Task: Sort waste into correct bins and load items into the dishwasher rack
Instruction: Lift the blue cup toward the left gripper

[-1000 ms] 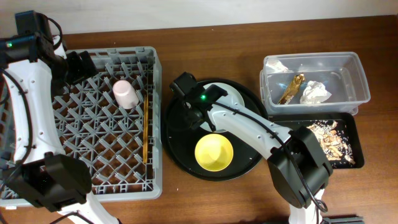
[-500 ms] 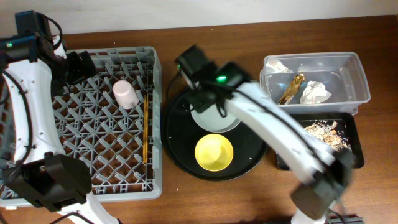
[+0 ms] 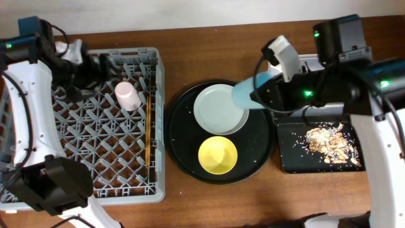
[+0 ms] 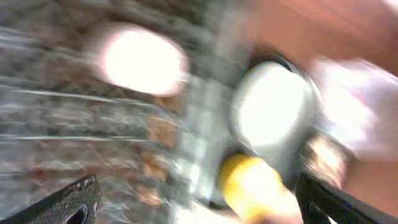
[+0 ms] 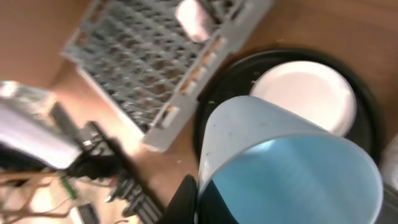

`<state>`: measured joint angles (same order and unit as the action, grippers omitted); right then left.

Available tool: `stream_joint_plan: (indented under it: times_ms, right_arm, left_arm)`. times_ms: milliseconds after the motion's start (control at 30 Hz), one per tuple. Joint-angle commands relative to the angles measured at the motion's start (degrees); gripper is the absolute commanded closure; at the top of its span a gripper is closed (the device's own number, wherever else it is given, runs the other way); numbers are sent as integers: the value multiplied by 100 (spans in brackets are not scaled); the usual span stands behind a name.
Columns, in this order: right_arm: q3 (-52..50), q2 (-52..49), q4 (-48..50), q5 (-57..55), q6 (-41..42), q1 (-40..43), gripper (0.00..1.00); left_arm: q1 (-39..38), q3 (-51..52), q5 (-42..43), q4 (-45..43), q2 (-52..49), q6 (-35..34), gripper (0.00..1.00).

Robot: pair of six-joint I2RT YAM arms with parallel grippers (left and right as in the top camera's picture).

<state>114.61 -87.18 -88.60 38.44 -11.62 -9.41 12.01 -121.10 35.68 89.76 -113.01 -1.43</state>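
Note:
The light-blue cup is held by its rim in my right gripper, across from the grey dishwasher rack (image 3: pixel 104 147), so next my left gripper takes the cup's base (image 3: pixel 238 97) and loads it.
My right gripper (image 3: pixel 261 94) is shut on the rim of the light-blue cup (image 3: pixel 248 95), which hangs above the right side of the round black tray (image 3: pixel 190 158). In the right wrist view its fingers (image 5: pixel 186 202) pinch the cup (image 5: pixel 292 174) wall from inside and outside. The mint plate (image 3: pixel 220 109) and the yellow bowl (image 3: pixel 218 155) lie on that tray. The grey dishwasher rack (image 3: pixel 95 158) holds the pink cup (image 3: pixel 128 95) and the chopsticks (image 3: pixel 149 130). Above the rack's back edge my left gripper (image 3: pixel 104 63) stands open and holds nothing. The left wrist view is blurred.
A black rectangular tray (image 3: pixel 288 161) with beige food scraps (image 3: pixel 329 142) lies at the right. My right arm covers most of the clear tub behind it. The round tray sits right up against the rack.
My right arm has swung from the round tray's left side up and to the right, with the blue cup lifted in its grip. The left gripper has shifted slightly right over the rack.

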Motion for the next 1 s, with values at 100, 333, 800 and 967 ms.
stream_joint_plan:
  times_ms: [100,333,800,967]
  right_arm:
    - [-118,-39,-804,2393,-2000,649,96]
    - [-1410,-42,-376,3807,-2398,616,96]
    - [-2396,-85,1001,5047,-1947,649,96]
    - [-2391,-83,2538,5047,343,632,96]
  left_arm:
    - [-306,-61,3595,699,151,2378,1]
    - [-1788,-61,3587,697,407,2385,1]
    - [-2365,-61,2837,638,1725,2603,1]
    - [-2621,-61,2848,535,1823,2763,1]
